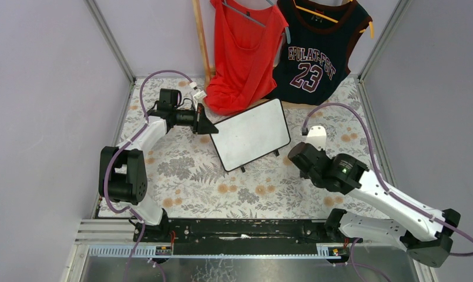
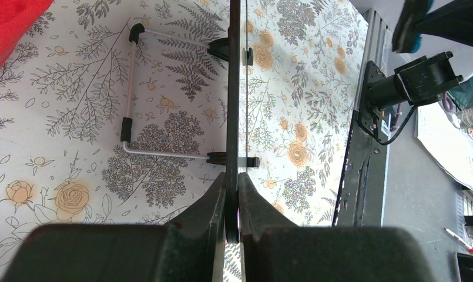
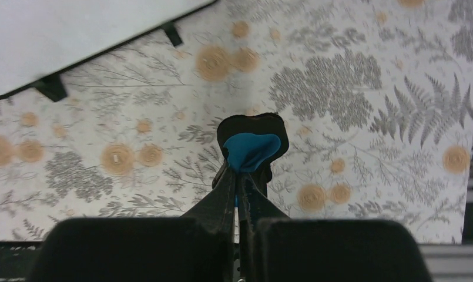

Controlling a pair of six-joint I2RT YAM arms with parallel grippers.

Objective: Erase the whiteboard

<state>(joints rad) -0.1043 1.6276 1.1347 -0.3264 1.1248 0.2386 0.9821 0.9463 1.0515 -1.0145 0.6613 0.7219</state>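
The whiteboard's side (image 1: 250, 134) is clean and open cloth (image 1: 297, 180) is under the blue eraser, so the robot's right gripper keeps lowering the eraser and lets go of it on the cloth.
The whiteboard (image 1: 250, 133) has a white face, a thin black frame and small black feet, and shows no writing. It sits in the middle of the flowered cloth. My left gripper (image 1: 208, 127) is shut on its left edge; in the left wrist view the board (image 2: 232, 88) stands edge-on between the closed jaws of my left gripper (image 2: 232, 194), with its wire stand (image 2: 128, 100) behind. My right gripper (image 3: 241, 176) is shut on the blue eraser (image 3: 250, 150) and hovers over the cloth, to the right of and below the board's corner (image 3: 75, 29).
A red top (image 1: 244, 53) and a dark jersey marked 23 (image 1: 316, 53) hang at the back and drape onto the table behind the board. Grey walls close both sides. A black rail (image 1: 245, 229) runs along the near edge.
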